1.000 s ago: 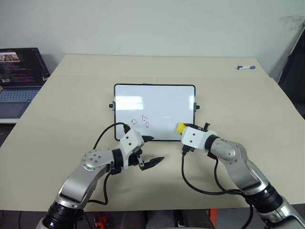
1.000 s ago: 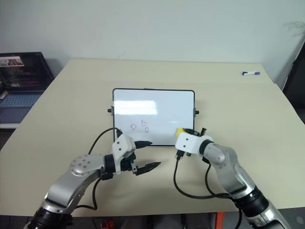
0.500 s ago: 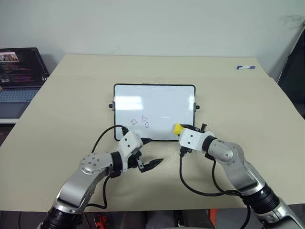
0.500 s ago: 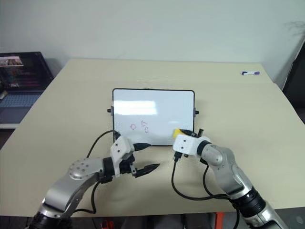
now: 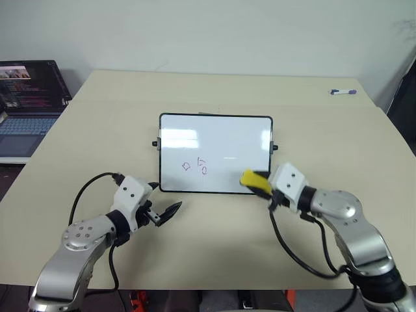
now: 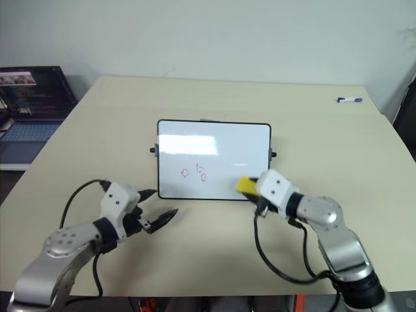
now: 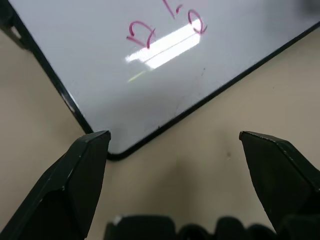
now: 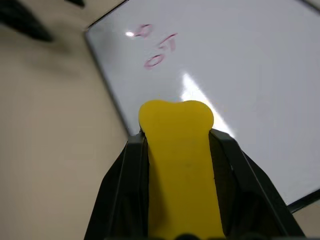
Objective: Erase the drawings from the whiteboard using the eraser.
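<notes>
The yellow eraser is hanging over the whiteboard's blank corner, away from the red drawings [image 5: 203, 169]. My right gripper should sweep it back over the drawings.
The whiteboard [image 5: 221, 140] stands propped up at a tilt in the middle of the table, black-framed. The drawings [image 5: 195, 167], small red scribbles, sit near its front edge, left of centre, and also appear in the wrist views [image 7: 145, 36] [image 8: 156, 45]. My right gripper [image 5: 257, 184] is shut on the yellow eraser [image 5: 252, 180], which sticks out over the board's front right corner [image 8: 177, 145]. My left gripper [image 5: 165, 201] is open with nothing in it, just off the board's front left corner [image 7: 114, 151], above the bare table.
An open laptop [image 5: 26, 97] stands on a side surface at the far left. A white marker with a purple cap [image 5: 342, 92] lies at the table's back right. Black cables loop from both wrists over the table's [image 5: 97, 149] front.
My left gripper has swung left, from under the middle of the board's front edge to its left corner. The right gripper has drawn back slightly and rolled, still holding the eraser. The camera shifted a little.
</notes>
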`<state>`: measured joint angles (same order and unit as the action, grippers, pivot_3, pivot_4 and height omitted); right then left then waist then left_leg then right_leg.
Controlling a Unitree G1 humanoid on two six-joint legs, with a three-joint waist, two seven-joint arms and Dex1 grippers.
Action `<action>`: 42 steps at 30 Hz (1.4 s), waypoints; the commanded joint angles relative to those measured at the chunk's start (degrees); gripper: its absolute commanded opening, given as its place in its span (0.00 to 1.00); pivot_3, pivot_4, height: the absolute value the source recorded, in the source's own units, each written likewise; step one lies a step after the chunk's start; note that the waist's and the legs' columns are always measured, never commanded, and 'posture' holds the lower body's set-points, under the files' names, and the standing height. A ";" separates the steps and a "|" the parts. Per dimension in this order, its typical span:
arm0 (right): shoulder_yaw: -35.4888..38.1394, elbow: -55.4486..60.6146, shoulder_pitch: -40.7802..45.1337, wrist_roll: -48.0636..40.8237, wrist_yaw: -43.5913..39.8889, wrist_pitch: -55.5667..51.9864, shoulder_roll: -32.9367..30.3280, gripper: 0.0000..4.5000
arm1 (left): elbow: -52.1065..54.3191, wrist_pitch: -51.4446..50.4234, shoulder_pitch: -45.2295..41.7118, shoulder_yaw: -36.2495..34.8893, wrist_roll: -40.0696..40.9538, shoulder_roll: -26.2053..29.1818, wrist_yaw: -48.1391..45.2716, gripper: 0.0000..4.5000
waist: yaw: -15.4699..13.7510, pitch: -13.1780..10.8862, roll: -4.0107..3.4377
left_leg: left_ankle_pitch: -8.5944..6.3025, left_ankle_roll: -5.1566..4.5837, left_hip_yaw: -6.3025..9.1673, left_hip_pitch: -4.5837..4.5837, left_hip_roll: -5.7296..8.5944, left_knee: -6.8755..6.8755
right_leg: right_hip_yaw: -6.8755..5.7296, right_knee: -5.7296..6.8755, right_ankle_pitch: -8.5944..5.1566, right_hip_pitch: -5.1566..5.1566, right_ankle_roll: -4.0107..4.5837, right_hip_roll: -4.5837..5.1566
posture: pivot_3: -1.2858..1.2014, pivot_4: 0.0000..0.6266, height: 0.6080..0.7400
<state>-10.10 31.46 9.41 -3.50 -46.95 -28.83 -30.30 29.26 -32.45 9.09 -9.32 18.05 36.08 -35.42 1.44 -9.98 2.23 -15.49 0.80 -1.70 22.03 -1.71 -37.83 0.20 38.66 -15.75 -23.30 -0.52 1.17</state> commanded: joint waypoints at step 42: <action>-20.11 -48.71 31.79 28.82 18.35 38.24 13.77 0.29 | 0.43 -2.89 -2.23 -1.00 -0.92 -0.87 5.36 1.00 | 0.18 0.01 0.03 | 0.01 0.04 -0.03 -0.17 0.03 -0.09 | 0.00 0.30 0.04 0.03 0.20 0.08 | 0.52 0.24 1.00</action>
<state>-32.68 -15.98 38.48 23.97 -31.74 9.89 -16.90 26.85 -36.74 7.23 -9.57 16.68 35.17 -29.88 1.62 -9.97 2.25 -15.45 0.84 -1.73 21.82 -1.71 -37.92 0.21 38.98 -15.68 -23.27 -0.28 1.21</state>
